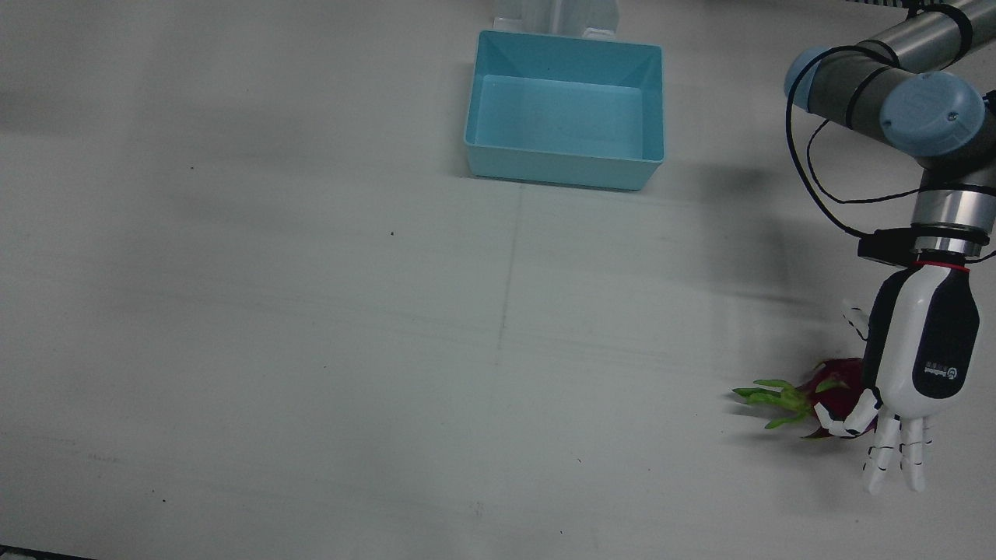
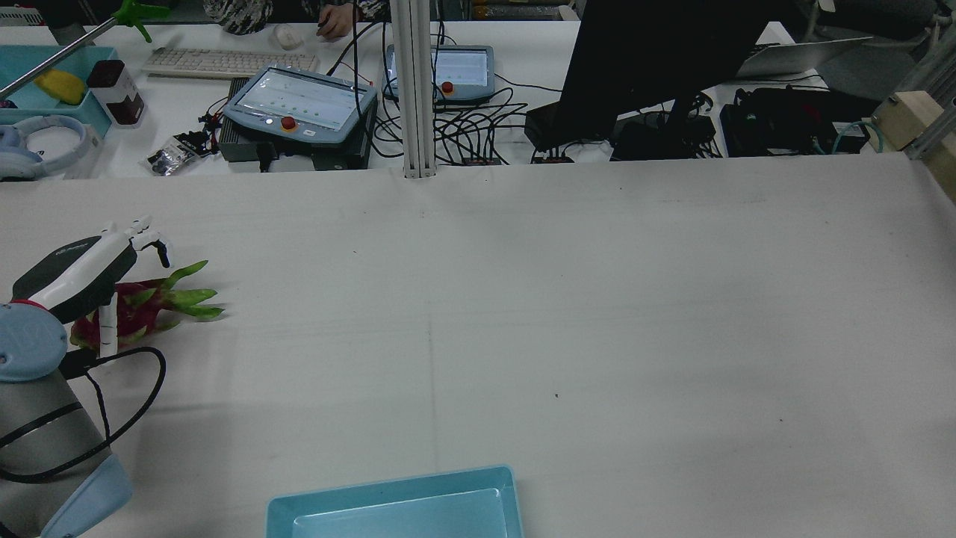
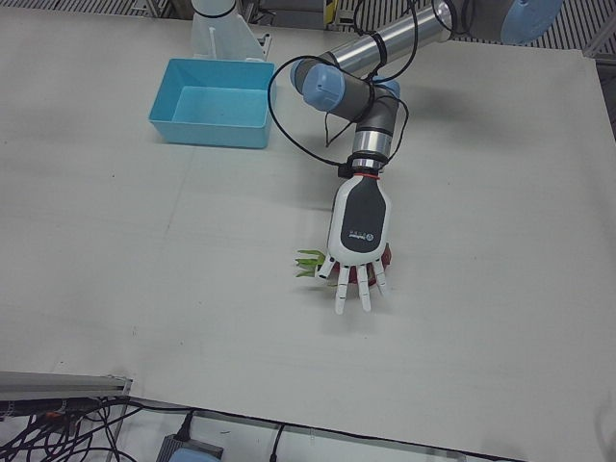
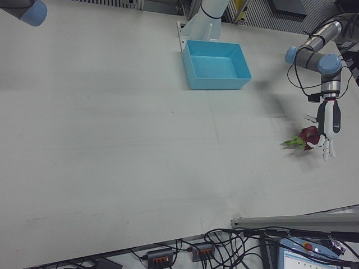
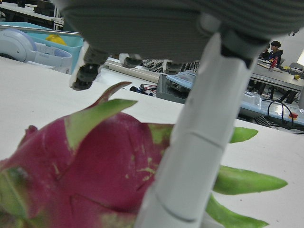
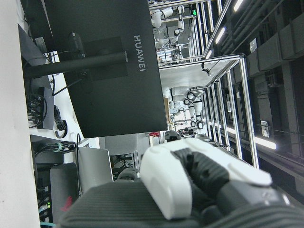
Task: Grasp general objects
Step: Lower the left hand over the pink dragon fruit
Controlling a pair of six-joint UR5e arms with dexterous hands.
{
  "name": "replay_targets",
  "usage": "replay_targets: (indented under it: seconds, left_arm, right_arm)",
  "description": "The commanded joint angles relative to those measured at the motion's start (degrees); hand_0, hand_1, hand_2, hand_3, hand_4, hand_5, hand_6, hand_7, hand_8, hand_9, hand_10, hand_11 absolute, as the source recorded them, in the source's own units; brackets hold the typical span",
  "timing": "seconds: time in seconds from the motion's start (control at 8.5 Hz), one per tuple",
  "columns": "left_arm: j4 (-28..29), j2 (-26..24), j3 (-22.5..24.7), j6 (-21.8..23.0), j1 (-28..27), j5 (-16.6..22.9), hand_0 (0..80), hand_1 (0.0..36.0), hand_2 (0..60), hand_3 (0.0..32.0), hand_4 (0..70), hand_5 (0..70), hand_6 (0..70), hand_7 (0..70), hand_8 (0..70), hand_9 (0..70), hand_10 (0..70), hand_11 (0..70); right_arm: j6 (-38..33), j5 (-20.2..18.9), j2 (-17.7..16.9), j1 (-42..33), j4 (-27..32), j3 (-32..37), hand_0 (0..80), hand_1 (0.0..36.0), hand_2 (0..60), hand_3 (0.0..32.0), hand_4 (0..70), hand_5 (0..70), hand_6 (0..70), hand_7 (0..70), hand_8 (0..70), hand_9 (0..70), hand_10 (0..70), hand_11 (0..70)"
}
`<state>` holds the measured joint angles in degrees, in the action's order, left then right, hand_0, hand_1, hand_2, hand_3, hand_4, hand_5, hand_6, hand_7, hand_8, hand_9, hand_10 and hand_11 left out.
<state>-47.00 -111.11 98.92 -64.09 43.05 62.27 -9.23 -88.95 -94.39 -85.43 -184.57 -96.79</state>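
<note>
My gripper will lift the magenta dragon fruit (image 1: 836, 390), and since the green leaf tips (image 1: 772, 398) stick out above the white table, they will stay spread as it rises.
A magenta dragon fruit (image 1: 836, 389) with green leaf tips lies on the white table near the front edge, on the robot's left side. My left hand (image 1: 918, 358) hovers right over it, palm down, open, fingers stretched out past the fruit and the thumb bent toward its side. The rear view shows the left hand (image 2: 78, 273) covering part of the dragon fruit (image 2: 142, 308), leaves pointing toward mid-table. In the left hand view the dragon fruit (image 5: 95, 161) fills the frame just under the palm, one of the fingers (image 5: 199, 142) crossing in front. My right hand (image 6: 190, 185) shows only in its own view, off the table.
A light blue bin (image 1: 564, 167) stands at the back middle near the pedestals, also seen as the bin (image 3: 207, 130). Beyond the table's far side in the rear view are teach pendants (image 2: 299, 108), cables and a black monitor (image 2: 657, 60).
</note>
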Motion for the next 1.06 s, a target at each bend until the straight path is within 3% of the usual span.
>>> replay_targets:
  seconds: [0.0,0.59,0.94]
  left_arm:
    - [0.2,0.5,-2.2,-0.3,-0.2,-0.7,80.0,36.0,8.5,32.0,0.0,62.2,0.0,6.2,3.1,0.0,0.0,0.0]
    - [1.4,1.3,-4.4,-0.4,-2.1,-1.5,80.0,36.0,3.0,32.0,0.0,65.0,0.0,5.6,7.9,0.0,0.0,0.0]
    - [1.4,1.4,-4.4,-0.5,-2.1,-1.6,80.0,36.0,3.4,32.0,0.0,66.3,0.0,5.0,8.1,0.0,0.0,0.0]
  right_arm:
    - [0.0,0.0,0.0,0.0,0.0,0.0,0.0,0.0,0.0,0.0,0.0,0.0,0.0,0.0,0.0,0.0,0.0,0.0]
    - [0.0,0.0,0.0,0.0,0.0,0.0,0.0,0.0,0.0,0.0,0.0,0.0,0.0,0.0,0.0,0.0,0.0,0.0]
    - [0.0,0.0,0.0,0.0,0.0,0.0,0.0,0.0,0.0,0.0,0.0,0.0,0.0,0.0,0.0,0.0,0.0,0.0]
